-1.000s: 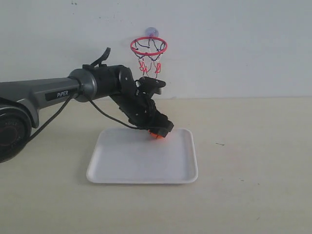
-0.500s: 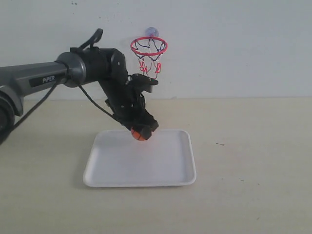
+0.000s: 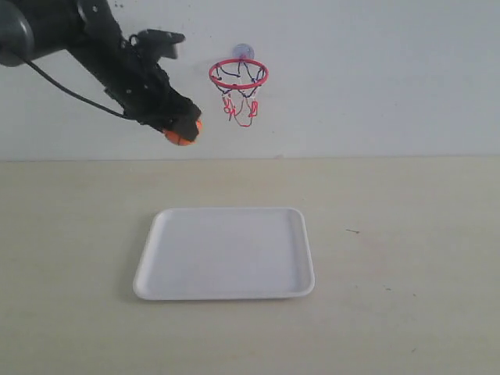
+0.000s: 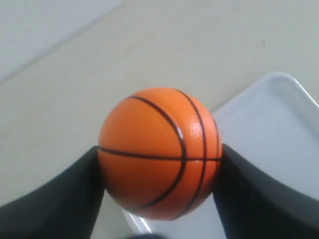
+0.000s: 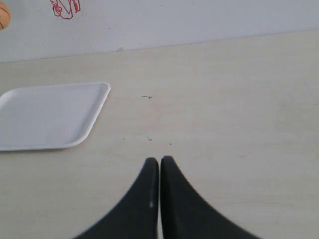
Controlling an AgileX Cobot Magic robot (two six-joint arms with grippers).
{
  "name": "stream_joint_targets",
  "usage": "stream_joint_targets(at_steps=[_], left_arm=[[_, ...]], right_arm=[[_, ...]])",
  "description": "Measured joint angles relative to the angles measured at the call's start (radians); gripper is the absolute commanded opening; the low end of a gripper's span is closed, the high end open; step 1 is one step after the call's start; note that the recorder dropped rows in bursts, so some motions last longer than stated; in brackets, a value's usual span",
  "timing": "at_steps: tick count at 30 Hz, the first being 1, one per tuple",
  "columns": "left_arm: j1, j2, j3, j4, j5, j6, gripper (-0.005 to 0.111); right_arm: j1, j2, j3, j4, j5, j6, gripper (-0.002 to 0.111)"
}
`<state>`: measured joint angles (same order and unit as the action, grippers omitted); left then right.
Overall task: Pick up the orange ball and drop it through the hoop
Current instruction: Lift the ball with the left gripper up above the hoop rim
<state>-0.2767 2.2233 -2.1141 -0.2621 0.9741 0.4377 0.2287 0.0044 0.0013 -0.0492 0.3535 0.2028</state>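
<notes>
The orange ball (image 3: pixel 181 138) is centered in my left gripper's fingers below the open red ring (image 3: pixel 238 74). My left gripper should keep raising the ball over the ring and let go there.
The orange ball (image 3: pixel 182 136) with black seams hangs high in the air at the left of the hoop (image 3: pixel 238 74), a little below its red ring. My left gripper (image 3: pixel 180 131) is shut on the ball; in the left wrist view the ball (image 4: pixel 159 152) fills the gap between the two black fingers (image 4: pixel 259 189). The hoop's net (image 3: pixel 241 105) hangs against the white wall under a translucent suction cup (image 3: pixel 243 51). My right gripper (image 5: pixel 159 160) is shut with nothing in it, well above the bare table. A sliver of the ball (image 5: pixel 3 16) shows in the right wrist view.
A white tray (image 3: pixel 297 269) lies on the beige table below the hoop, also in the right wrist view as the tray (image 5: pixel 50 115). The white wall stands close behind the hoop. A small dark speck (image 3: pixel 352 231) marks the table to the tray's right.
My left arm has lifted the ball from just above the tray, up and to the left, to near hoop height. The tray shifted slightly between the two earlier frames.
</notes>
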Motion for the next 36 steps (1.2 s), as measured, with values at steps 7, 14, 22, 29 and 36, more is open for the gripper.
stream_joint_targets(at_steps=[7,14,22,29,36], left_arm=[[0.020,-0.061,0.000,-0.106,-0.296,0.166,0.004],[0.024,-0.018,-0.091,-0.318,-0.428,0.360,0.004],[0.054,0.120,-0.222,-0.606,-0.388,0.537,0.004],[0.056,0.188,-0.318,-0.695,-0.361,0.570,0.004],[0.056,0.206,-0.327,-0.801,-0.351,0.606,0.004]], right_arm=[[0.000,0.000,0.000,0.000,0.000,0.000,0.000],[0.000,0.000,0.000,0.000,0.000,0.000,0.000],[0.000,0.000,0.000,0.000,0.000,0.000,0.000],[0.000,0.000,0.000,0.000,0.000,0.000,0.000],[0.000,0.000,0.000,0.000,0.000,0.000,0.000]])
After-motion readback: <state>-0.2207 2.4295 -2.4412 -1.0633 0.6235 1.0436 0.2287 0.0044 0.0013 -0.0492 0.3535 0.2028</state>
